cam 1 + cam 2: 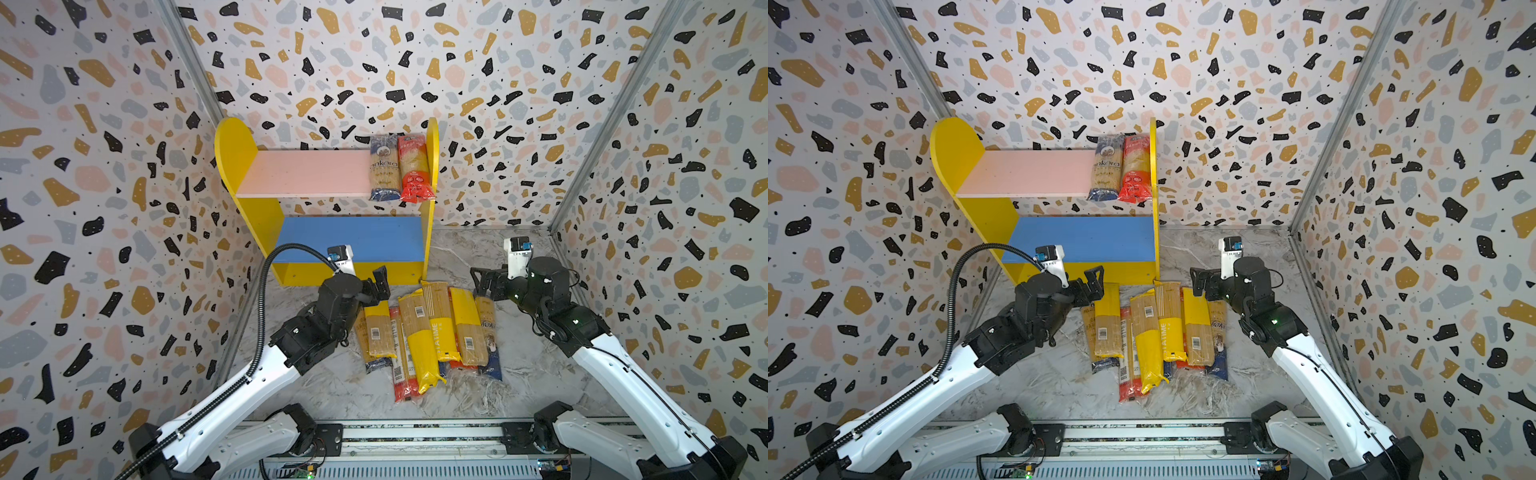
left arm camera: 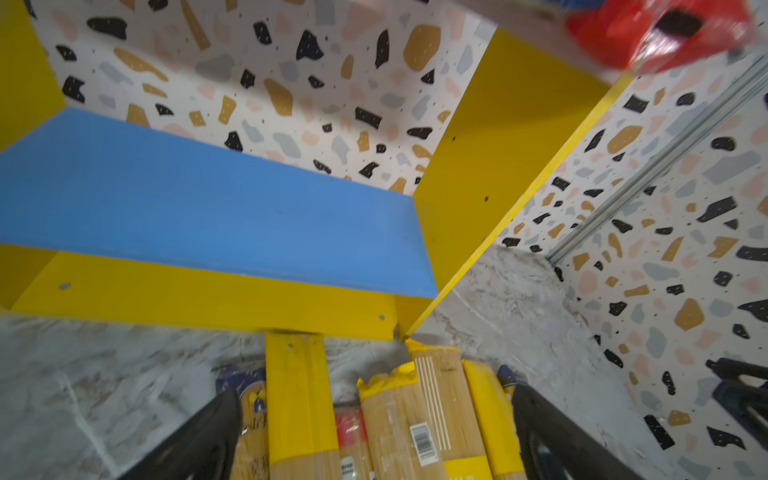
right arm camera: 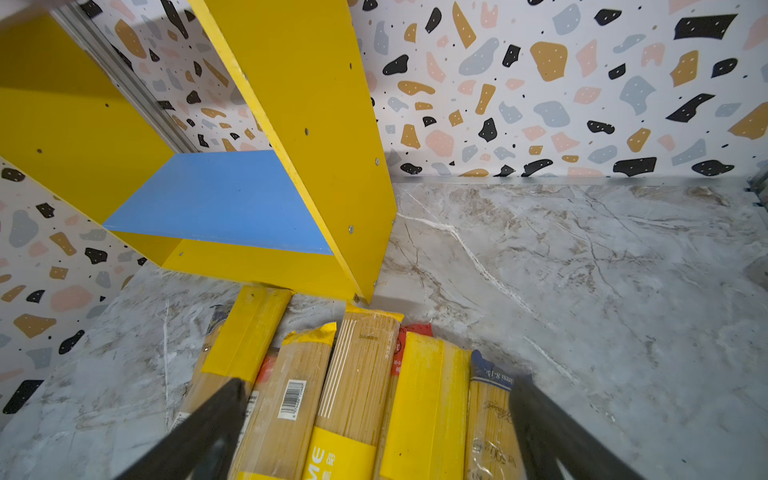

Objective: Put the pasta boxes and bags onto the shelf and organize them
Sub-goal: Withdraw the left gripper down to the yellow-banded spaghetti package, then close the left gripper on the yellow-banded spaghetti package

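I keep going down until my fingers can close across its body, as the yellow pasta bag under my left gripper lies on top of its neighbor with its long sides free.
The shelf stands against the back wall in both top views. On the right end of its pink board lie a dark blue bag and a red bag. The blue lower board is bare. Several pasta bags lie side by side on the marble floor in front of the shelf's base. My left gripper hovers open over the pile's far left end, and nothing is between its fingers. My right gripper is open and holds nothing, over the pile's far right end.
Terrazzo walls close in on both sides and behind. The left arm's black cable loops in front of the lower board. A metal rail runs along the front edge. Marble floor shows right of the shelf.
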